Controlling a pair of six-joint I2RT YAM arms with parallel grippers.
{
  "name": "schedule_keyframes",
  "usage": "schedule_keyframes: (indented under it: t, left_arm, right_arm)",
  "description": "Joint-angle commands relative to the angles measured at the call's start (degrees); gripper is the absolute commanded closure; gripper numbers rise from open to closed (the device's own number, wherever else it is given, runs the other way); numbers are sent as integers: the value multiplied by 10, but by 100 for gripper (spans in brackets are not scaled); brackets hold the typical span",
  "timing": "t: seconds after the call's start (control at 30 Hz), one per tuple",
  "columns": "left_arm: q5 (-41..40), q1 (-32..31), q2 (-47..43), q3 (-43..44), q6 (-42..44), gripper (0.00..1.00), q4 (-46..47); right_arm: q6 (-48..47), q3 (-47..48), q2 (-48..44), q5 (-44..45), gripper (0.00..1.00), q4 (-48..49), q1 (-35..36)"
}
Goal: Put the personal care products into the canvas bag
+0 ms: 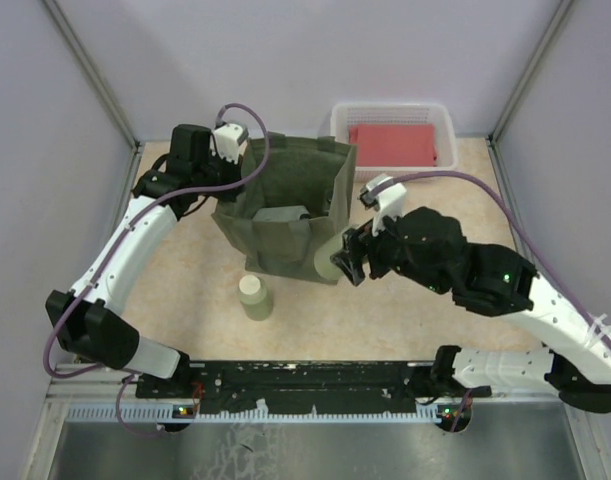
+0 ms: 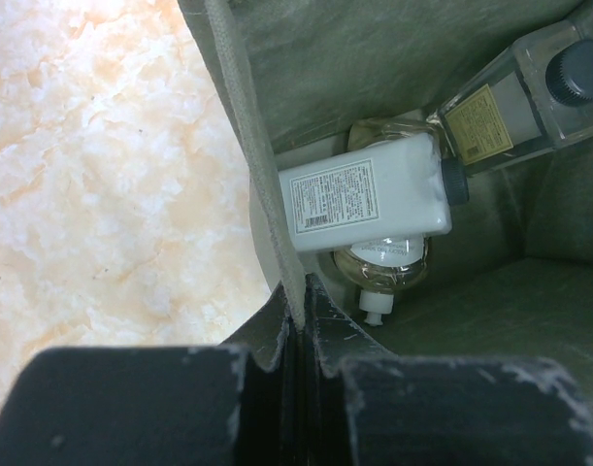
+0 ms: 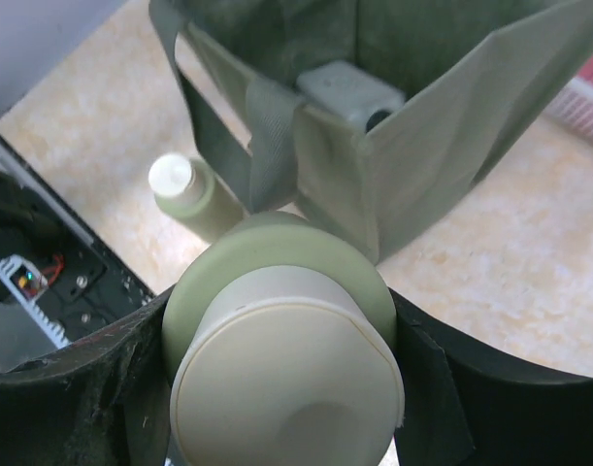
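The robot's right gripper has the olive-green bottle outside the bag's near corner (image 1: 319, 254), so the robot should lift the olive-green bottle over the bag's rim and lower it (image 1: 320, 207) next to the white bottle.
The olive-green canvas bag (image 1: 285, 215) stands upright mid-table. My left gripper (image 1: 243, 160) is shut on the bag's left rim (image 2: 277, 243) and holds it. Inside the bag lie the white square bottle with black cap (image 2: 369, 199), one clear yellowish bottle (image 2: 514, 97) and another clear yellowish bottle (image 2: 383, 267) under the white one. My right gripper (image 1: 347, 258) is shut on a round olive-green bottle with cream cap (image 3: 281, 349), held at the bag's near right corner. The second olive-green bottle (image 1: 254, 297) stands on the table in front of the bag; it also shows in the right wrist view (image 3: 191, 194).
A white lattice basket (image 1: 393, 133) with a red folded cloth (image 1: 390, 143) stands at the back right. Grey walls enclose the table on three sides. The black arm-base rail (image 1: 315, 380) runs along the near edge.
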Motion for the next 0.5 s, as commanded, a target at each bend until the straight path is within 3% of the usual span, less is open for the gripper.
schedule_keyframes:
  t: [0.0, 0.23, 0.47]
  left_arm:
    - [5, 3, -25, -1, 6, 100, 5]
    - [14, 3, -29, 3, 5, 100, 7]
    - [3, 4, -32, 19, 13, 100, -9]
  right_arm:
    - [-60, 77, 14, 25, 100, 53, -38]
    - [-88, 137, 96, -207, 100, 155, -243]
    - [-105, 291, 202, -267, 100, 172, -271]
